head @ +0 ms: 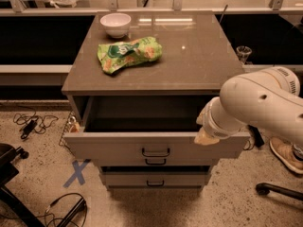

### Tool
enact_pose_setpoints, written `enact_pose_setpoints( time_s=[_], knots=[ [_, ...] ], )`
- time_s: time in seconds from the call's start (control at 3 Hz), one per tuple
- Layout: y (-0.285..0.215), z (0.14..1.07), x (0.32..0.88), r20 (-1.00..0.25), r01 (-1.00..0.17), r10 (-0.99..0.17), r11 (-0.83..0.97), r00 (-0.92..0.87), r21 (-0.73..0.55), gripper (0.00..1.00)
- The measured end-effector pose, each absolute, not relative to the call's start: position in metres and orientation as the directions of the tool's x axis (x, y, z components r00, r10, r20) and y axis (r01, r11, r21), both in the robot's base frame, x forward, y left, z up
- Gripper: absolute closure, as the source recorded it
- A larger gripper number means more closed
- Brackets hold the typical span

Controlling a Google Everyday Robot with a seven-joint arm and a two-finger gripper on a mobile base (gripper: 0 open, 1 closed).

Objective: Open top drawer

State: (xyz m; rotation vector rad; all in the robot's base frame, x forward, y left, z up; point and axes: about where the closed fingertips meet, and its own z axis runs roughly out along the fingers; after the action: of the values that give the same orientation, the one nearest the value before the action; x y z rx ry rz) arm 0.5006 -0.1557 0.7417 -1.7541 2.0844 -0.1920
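The robot's gripper is toward one end of the top drawer's front edge (195, 136), so it should shift to the front edge's middle (171, 134) near the drawer's handle and pull the top drawer out further.
The top drawer (109, 146) of the grey-brown cabinet stands pulled out, and its deep plain interior (142, 113) shows. Its small dark bar handle (155, 152) is at the middle of the front. My gripper (206, 135) is at the end of the white arm (258, 105). It sits at the right end of the drawer's front edge, right of the handle and apart from it. The arm's bulk covers most of the gripper.
A white bowl (116, 22) and a green snack bag (129, 54) lie on the cabinet top (199, 56). Two lower drawers (155, 179) are shut. Blue tape cross (75, 172) and cables (29, 124) lie on the floor at left, a chair base (279, 189) at right.
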Motion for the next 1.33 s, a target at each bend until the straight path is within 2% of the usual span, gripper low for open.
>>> enact_pose_setpoints(
  time_s=[0.33, 0.67, 1.33],
  knots=[
    [-0.150, 0.738, 0.508, -0.224, -0.906, -0.967, 0.201, -0.122, -0.373, 0.27],
    [-0.117, 0.712, 0.530, -0.254, -0.925, -0.966, 0.146, -0.056, -0.351, 0.36],
    [-0.078, 0.660, 0.529, -0.304, -0.961, -0.952, 0.108, -0.027, -0.253, 0.82]
  ],
)
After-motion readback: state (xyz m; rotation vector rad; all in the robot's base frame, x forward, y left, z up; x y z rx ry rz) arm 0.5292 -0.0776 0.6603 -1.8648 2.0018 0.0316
